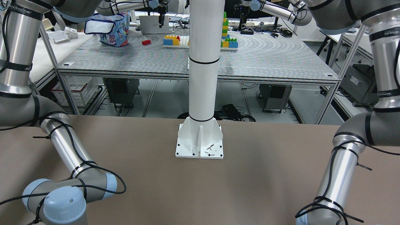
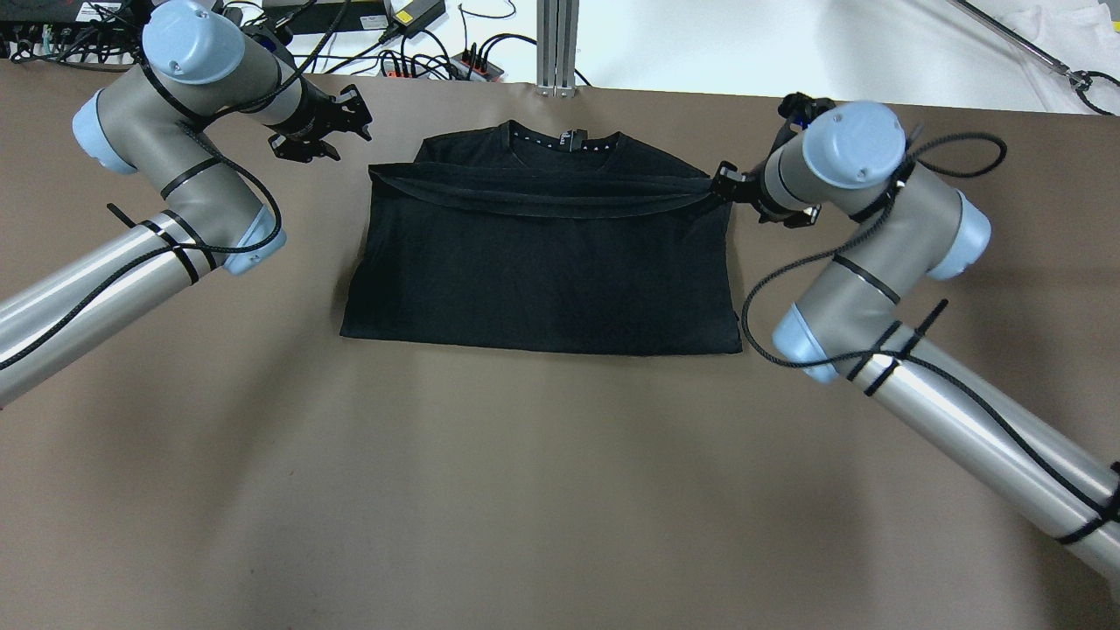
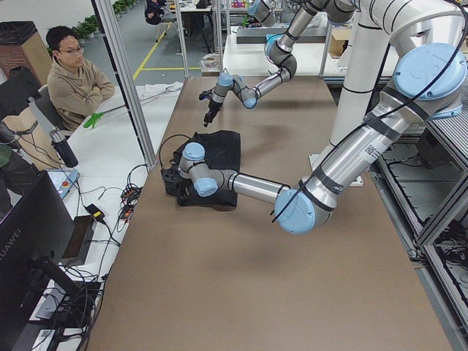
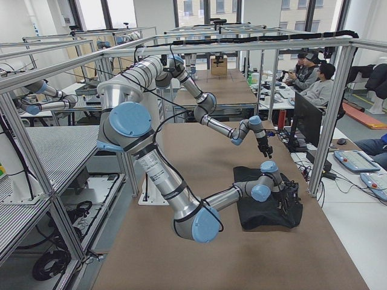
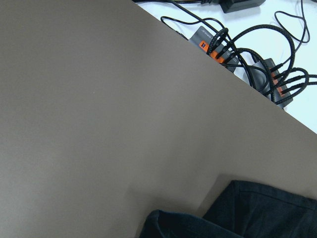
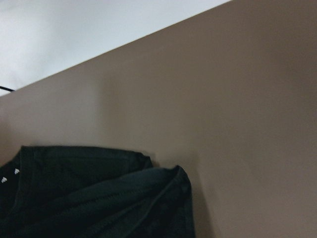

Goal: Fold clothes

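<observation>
The black shirt [image 6: 81, 159] will come along in one piece and stay folded when I pull it, because the folded-up hem [image 6: 111, 192] lies across the chest.
The clothes [image 2: 542, 271] are one black shirt lying flat on the brown table [image 2: 525, 490], collar at the far edge, with the lower part folded up so that the hem runs across the chest. My right gripper [image 2: 722, 182] is at the hem's right end, open and above the shirt. My left gripper [image 2: 337, 131] is open and empty, just beyond the shirt's far-left corner. The shirt also shows in the left wrist view [image 5: 257, 213] and the right wrist view [image 6: 99, 198]. The front-facing view shows neither the shirt nor the grippers.
Power strips and cables [image 2: 437, 61] lie just past the table's far edge, beside an aluminium post [image 2: 557, 44]. The white column's base plate [image 1: 199, 147] stands at the robot's side of the table. An operator [image 3: 73, 80] sits beyond the far edge.
</observation>
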`<state>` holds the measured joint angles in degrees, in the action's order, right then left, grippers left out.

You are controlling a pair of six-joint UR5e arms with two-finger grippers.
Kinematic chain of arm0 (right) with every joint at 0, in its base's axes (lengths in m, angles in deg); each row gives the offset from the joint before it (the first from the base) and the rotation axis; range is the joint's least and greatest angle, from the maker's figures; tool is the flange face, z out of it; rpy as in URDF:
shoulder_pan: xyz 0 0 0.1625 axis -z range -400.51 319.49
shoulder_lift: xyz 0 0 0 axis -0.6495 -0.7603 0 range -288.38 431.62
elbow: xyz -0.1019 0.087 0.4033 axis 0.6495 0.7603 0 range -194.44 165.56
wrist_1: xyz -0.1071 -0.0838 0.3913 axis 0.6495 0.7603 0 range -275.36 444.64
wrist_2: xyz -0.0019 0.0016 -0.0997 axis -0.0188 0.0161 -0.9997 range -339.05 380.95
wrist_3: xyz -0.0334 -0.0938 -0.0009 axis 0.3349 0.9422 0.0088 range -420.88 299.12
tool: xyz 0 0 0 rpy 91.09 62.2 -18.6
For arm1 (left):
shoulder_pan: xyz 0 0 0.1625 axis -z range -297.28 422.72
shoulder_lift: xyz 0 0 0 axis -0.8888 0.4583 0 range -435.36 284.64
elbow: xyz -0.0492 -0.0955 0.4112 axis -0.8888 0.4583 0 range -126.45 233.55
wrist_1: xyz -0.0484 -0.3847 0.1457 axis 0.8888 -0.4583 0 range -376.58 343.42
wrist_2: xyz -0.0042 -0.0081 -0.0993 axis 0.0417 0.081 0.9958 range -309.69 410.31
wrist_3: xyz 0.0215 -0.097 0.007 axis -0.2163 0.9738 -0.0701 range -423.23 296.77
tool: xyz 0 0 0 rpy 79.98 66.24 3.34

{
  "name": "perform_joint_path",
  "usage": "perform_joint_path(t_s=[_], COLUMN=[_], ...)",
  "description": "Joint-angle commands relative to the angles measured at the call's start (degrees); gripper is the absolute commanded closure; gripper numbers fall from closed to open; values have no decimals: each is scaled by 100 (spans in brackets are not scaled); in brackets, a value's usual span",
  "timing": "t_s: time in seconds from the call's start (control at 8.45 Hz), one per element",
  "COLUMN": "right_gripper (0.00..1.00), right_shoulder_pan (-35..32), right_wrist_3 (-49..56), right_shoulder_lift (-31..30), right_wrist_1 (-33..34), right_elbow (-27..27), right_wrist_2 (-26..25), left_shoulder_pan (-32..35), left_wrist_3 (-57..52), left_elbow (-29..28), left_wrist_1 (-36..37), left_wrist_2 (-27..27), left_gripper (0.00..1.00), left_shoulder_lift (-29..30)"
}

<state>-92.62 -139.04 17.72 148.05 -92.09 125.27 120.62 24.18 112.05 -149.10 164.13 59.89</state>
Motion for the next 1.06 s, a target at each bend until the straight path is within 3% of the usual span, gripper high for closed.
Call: perform_joint_path(t_s=[0.0,0.12,0.47,0.95], right_gripper=[26,24,20,23], right_shoulder_pan=[622,806,913,949], right_wrist_3=[-470,-733,-929,-1193], right_shoulder_lift=[-1155,-1358,-1447,-1439], right_wrist_1=[-39,-39,-48,-926], right_elbow=[-1511,-1725,-1639,-1112], right_wrist_2=[0,-35,-166,-237], left_shoulder_pan=[2,-7,-16,-42], left_wrist_3=[14,23,23,84], left_elbow=[12,21,30,38], left_wrist_1=[-2,-11,-2,7], left_wrist_2=[0,0,-9,-18], left_gripper=[40,40,39,37], left_shoulder_lift=[10,10,36,133])
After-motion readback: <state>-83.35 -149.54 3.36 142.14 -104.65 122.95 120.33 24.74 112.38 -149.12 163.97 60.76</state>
